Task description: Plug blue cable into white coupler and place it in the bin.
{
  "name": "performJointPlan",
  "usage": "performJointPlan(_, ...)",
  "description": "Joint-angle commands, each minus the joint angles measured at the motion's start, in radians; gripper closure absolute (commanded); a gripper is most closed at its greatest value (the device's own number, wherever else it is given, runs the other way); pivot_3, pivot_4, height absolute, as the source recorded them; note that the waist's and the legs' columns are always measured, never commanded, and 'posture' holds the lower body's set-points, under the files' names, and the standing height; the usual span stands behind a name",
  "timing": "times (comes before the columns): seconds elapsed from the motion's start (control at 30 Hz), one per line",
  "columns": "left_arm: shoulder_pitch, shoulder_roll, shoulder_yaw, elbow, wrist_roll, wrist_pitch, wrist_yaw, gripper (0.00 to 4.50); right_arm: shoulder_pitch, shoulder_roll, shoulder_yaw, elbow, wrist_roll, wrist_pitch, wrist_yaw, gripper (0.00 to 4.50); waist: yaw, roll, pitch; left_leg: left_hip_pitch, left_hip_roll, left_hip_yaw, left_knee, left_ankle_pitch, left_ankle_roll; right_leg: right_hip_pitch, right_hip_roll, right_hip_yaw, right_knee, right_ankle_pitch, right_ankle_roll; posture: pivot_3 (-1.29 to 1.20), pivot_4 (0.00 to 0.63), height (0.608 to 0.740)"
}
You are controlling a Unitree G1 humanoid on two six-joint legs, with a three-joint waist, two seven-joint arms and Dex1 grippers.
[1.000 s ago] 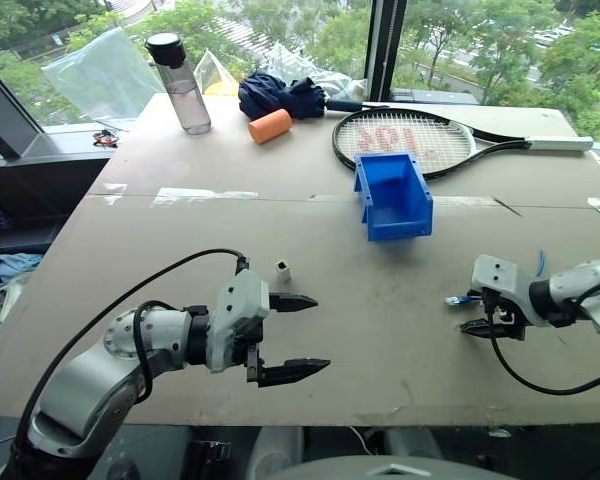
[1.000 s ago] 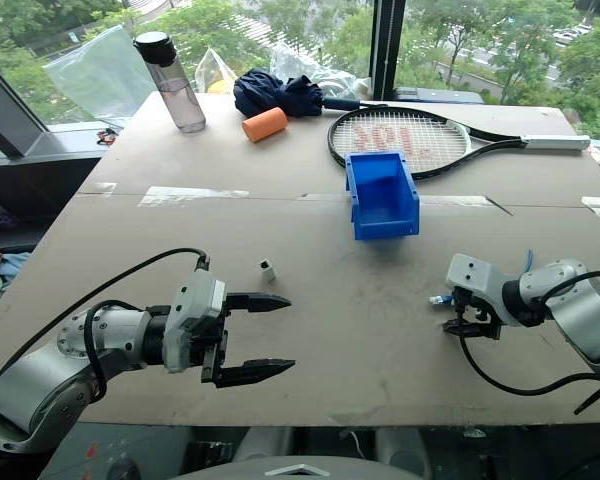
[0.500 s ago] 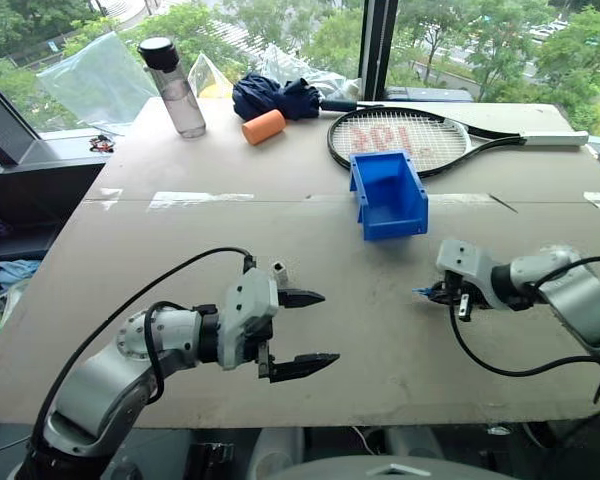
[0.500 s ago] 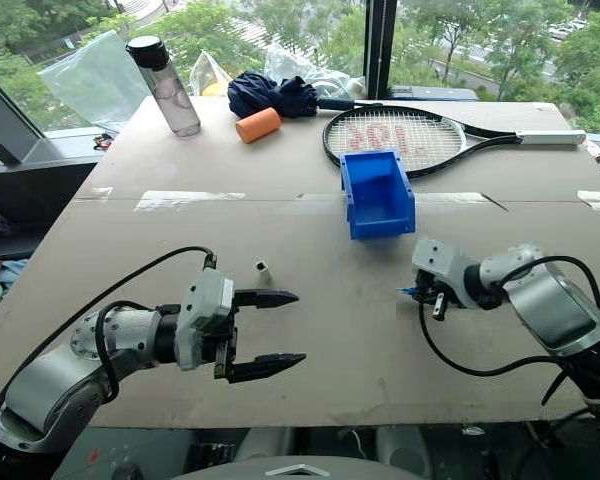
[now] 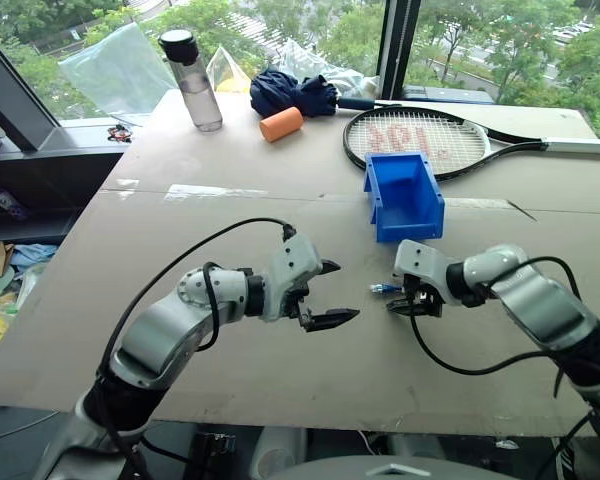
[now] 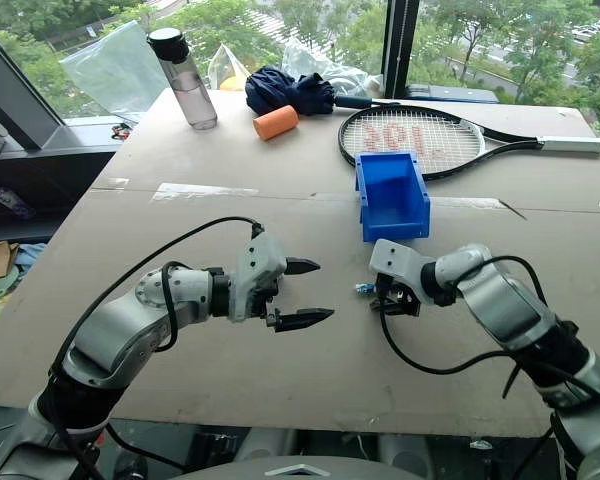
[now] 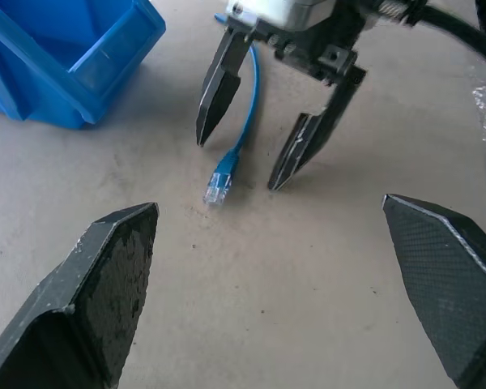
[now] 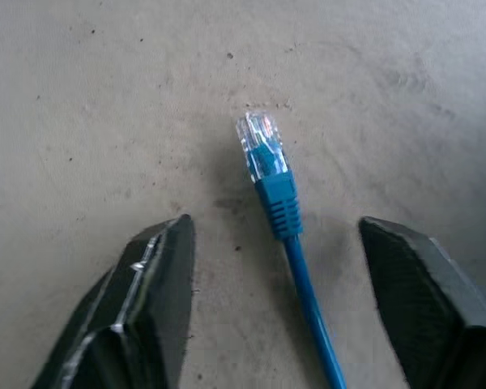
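My gripper will make the blue cord (image 7: 245, 133) stick out in a stiff curve when it lifts the cord's clear plug, because the cord bows smoothly (image 7: 255, 87) behind that plug.
The blue cable's clear plug (image 8: 262, 151) lies flat on the table, its blue cord (image 7: 247, 97) running back between the fingers of my right gripper (image 7: 238, 160). That gripper is open and its fingers stand either side of the cord without pinching it. My left gripper (image 5: 335, 293) is open and empty, a hand's width to the left of the plug (image 5: 380, 288) and pointing at it. The blue bin (image 5: 405, 195) stands just beyond both grippers. The white coupler is hidden.
A tennis racket (image 5: 420, 140) lies behind the bin. A water bottle (image 5: 195, 80), an orange cylinder (image 5: 280, 124) and a dark blue umbrella (image 5: 295, 95) sit along the table's far edge. The front edge (image 5: 310, 420) is well clear of the grippers.
My right gripper carried the cable's plug leftward toward the table's middle, then opened, leaving it on the table. My left gripper moved forward and right toward the plug. The camera shifted.
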Motion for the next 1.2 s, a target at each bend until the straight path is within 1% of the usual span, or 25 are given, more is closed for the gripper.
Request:
performJointPlan(0.03, -0.072, -0.035, -0.055, 0.112, 0.065, -0.07, -0.045, 0.0, 0.185, 0.002, -0.228, -0.209, 0.103, 0.01, -0.05, 0.42, 0.0, 0.0, 0.0, 0.0, 0.0, 0.0, 0.0, 0.0, 0.0, 0.0, 0.0, 0.0, 0.0, 0.0, 0.0, 0.0, 0.15, 0.74)
performJointPlan(0.07, -0.09, -0.047, -0.071, 0.149, 0.083, -0.083, -0.052, 0.0, 0.254, 0.005, -0.281, -0.249, 0.11, -0.011, -0.068, 0.42, 0.005, 0.0, 0.0, -0.001, 0.0, 0.0, 0.0, 0.0, 0.0, -0.001, 0.0, 0.0, 0.0, 0.0, 0.001, 0.0, 0.15, 0.74)
performJointPlan(0.1, -0.11, -0.067, -0.091, 0.191, 0.106, -0.104, -0.058, 0.0, 0.354, 0.019, -0.351, -0.294, 0.102, -0.089, -0.091, 0.42, 0.009, 0.001, -0.001, -0.002, 0.0, -0.001, 0.0, 0.0, 0.0, -0.001, 0.0, -0.001, 0.0, 0.0, 0.0, 0.0, 0.15, 0.74)
performJointPlan(0.13, -0.13, -0.086, -0.106, 0.233, 0.123, -0.124, -0.069, 0.0, 0.443, 0.036, -0.417, -0.336, 0.115, -0.13, -0.101, 0.42, 0.006, 0.0, -0.001, -0.004, 0.0, -0.003, 0.001, 0.0, 0.0, -0.001, 0.0, -0.003, 0.0, 0.0, 0.001, 0.0, 0.15, 0.74)
performJointPlan(0.2, -0.177, -0.139, -0.143, 0.316, 0.154, -0.16, -0.093, 0.0, 0.657, 0.096, -0.584, -0.417, 0.149, -0.215, -0.106, 0.42, 0.008, 0.001, -0.001, -0.005, 0.0, -0.003, 0.002, 0.0, 0.0, -0.001, 0.0, -0.003, 0.0, 0.0, 0.001, 0.0, 0.15, 0.74)
performJointPlan(0.27, -0.211, -0.174, -0.168, 0.39, 0.187, -0.201, -0.123, 0.0, 0.787, 0.141, -0.672, -0.458, 0.165, -0.267, -0.12, 0.42, 0.0, 0.0, -0.002, -0.006, -0.001, -0.003, 0.003, 0.0, 0.0, -0.001, 0.0, -0.003, -0.001, -0.001, 0.003, 0.0, 0.15, 0.74)
performJointPlan(0.3, -0.227, -0.195, -0.182, 0.428, 0.204, -0.221, -0.134, 0.0, 0.842, 0.158, -0.706, -0.472, 0.17, -0.281, -0.126, 0.42, -0.003, 0.001, -0.002, -0.006, 0.0, -0.002, 0.004, 0.0, 0.0, -0.001, 0.0, -0.002, 0.0, -0.002, 0.005, 0.0, 0.15, 0.74)
performJointPlan(0.43, -0.288, -0.284, -0.222, 0.597, 0.279, -0.314, -0.151, 0.0, 0.958, 0.199, -0.747, -0.516, 0.168, -0.298, -0.169, 0.42, -0.019, 0.001, -0.003, -0.004, 0.0, 0.0, 0.006, 0.0, 0.0, -0.001, 0.0, 0.0, 0.001, -0.004, 0.003, 0.0, 0.15, 0.74)
performJointPlan(0.47, -0.305, -0.306, -0.236, 0.637, 0.3, -0.334, -0.153, 0.5, 0.978, 0.209, -0.751, -0.531, 0.168, -0.297, -0.183, 0.34, -0.019, 0.003, -0.004, -0.004, 0.0, 0.0, 0.006, 0.0, 0.0, -0.001, 0.0, 0.0, 0.001, -0.004, 0.003, 0.0, 0.15, 0.74)
performJointPlan(0.5, -0.316, -0.318, -0.256, 0.664, 0.323, -0.353, -0.167, 0.7, 0.984, 0.223, -0.747, -0.548, 0.171, -0.291, -0.205, 0.34, -0.019, 0.003, -0.004, -0.004, 0.0, -0.001, 0.006, 0.0, 0.0, -0.001, 0.0, 0.0, 0.001, -0.005, 0.003, 0.0, 0.15, 0.74)
performJointPlan(0.53, -0.322, -0.323, -0.272, 0.683, 0.344, -0.371, -0.181, 1.14, 0.986, 0.233, -0.74, -0.562, 0.176, -0.285, -0.222, 0.34, -0.019, 0.003, -0.005, -0.005, 0.0, -0.001, 0.007, 0.0, 0.0, -0.001, 0.0, 0.0, 0.001, -0.005, 0.003, 0.0, 0.15, 0.74)
performJointPlan(0.6, -0.326, -0.325, -0.286, 0.709, 0.371, -0.399, -0.203, 1.82, 0.986, 0.24, -0.723, -0.577, 0.18, -0.279, -0.24, 0.34, -0.018, 0.003, -0.005, -0.005, 0.0, -0.001, 0.006, 0.0, 0.0, -0.001, 0.001, 0.0, 0.001, -0.005, 0.003, 0.0, 0.15, 0.74)
performJointPlan(0.67, -0.328, -0.323, -0.3, 0.744, 0.403, -0.445, -0.224, 2.65, 0.986, 0.251, -0.695, -0.588, 0.184, -0.272, -0.262, 0.34, -0.017, 0.003, -0.006, -0.006, 0.0, -0.001, 0.006, 0.0, 0.0, -0.001, 0.0, -0.001, 0.001, -0.005, 0.003, 0.0, 0.15, 0.74)
performJointPlan(0.77, -0.326, -0.328, -0.284, 0.778, 0.414, -0.486, -0.253, 4.14, 0.97, 0.277, -0.653, -0.601, 0.23, -0.229, -0.299, 0.34, -0.016, 0.002, -0.006, -0.006, 0.0, -0.001, 0.006, 0.0, 0.0, -0.001, 0.0, -0.001, 0.001, -0.005, 0.003, 0.0, 0.15, 0.74)
performJointPlan(0.8, -0.321, -0.328, -0.27, 0.776, 0.401, -0.488, -0.268, 4.48, 0.964, 0.285, -0.644, -0.603, 0.244, -0.212, -0.314, 0.34, -0.016, 0.002, -0.007, -0.006, 0.0, -0.002, 0.006, 0.0, 0.0, -0.001, 0.0, -0.001, 0.001, -0.005, 0.003, 0.0, 0.15, 0.74)
performJointPlan(0.83, -0.317, -0.327, -0.261, 0.775, 0.394, -0.491, -0.279, 4.48, 0.959, 0.29, -0.638, -0.605, 0.253, -0.199, -0.325, 0.34, -0.016, 0.002, -0.007, -0.006, 0.0, -0.002, 0.006, 0.0, 0.0, -0.001, 0.0, -0.001, 0.001, -0.005, 0.003, 0.0, 0.15, 0.74)
performJointPlan(0.9, -0.302, -0.329, -0.19, 0.712, 0.279, -0.357, -0.332, 4.48, 0.937, 0.332, -0.626, -0.612, 0.332, -0.156, -0.361, 0.34, -0.017, 0.002, -0.007, -0.006, 0.0, -0.001, 0.006, 0.0, 0.0, -0.001, 0.0, -0.001, 0.001, -0.005, 0.003, 0.0, 0.15, 0.74)
performJointPlan(1.0, -0.31, -0.321, -0.045, 0.582, 0.028, -0.034, -0.394, 4.48, 0.883, 0.415, -0.617, -0.619, 0.527, -0.08, -0.432, 0.34, -0.021, 0.003, -0.005, -0.007, 0.001, -0.002, 0.006, 0.0, 0.0, -0.003, 0.0, -0.001, 0.001, -0.005, 0.003, 0.0, 0.15, 0.74)
performJointPlan(1.07, -0.319, -0.308, 0.026, 0.516, -0.102, 0.146, -0.402, 4.48, 0.84, 0.448, -0.615, -0.612, 0.655, -0.038, -0.48, 0.34, -0.023, 0.003, -0.005, -0.008, 0.003, -0.004, 0.006, 0.0, 0.0, -0.004, 0.0, -0.004, 0.002, -0.005, 0.003, 0.0, 0.15, 0.74)
performJointPlan(1.13, -0.314, -0.295, 0.071, 0.466, -0.187, 0.269, -0.393, 4.48, 0.794, 0.463, -0.614, -0.597, 0.787, -0.006, -0.543, 0.34, -0.024, 0.003, -0.005, -0.008, 0.002, -0.004, 0.006, 0.0, 0.0, -0.003, 0.0, -0.003, 0.002, -0.005, 0.003, 0.0, 0.15, 0.74)
performJointPlan(1.2, -0.304, -0.289, 0.108, 0.423, -0.249, 0.353, -0.371, 4.48, 0.747, 0.468, -0.619, -0.578, 0.923, 0.0, -0.607, 0.34, -0.024, 0.003, -0.005, -0.007, 0.002, -0.004, 0.006, 0.0, 0.0, -0.003, 0.0, -0.003, 0.002, -0.005, 0.003, 0.0, 0.15, 0.74)
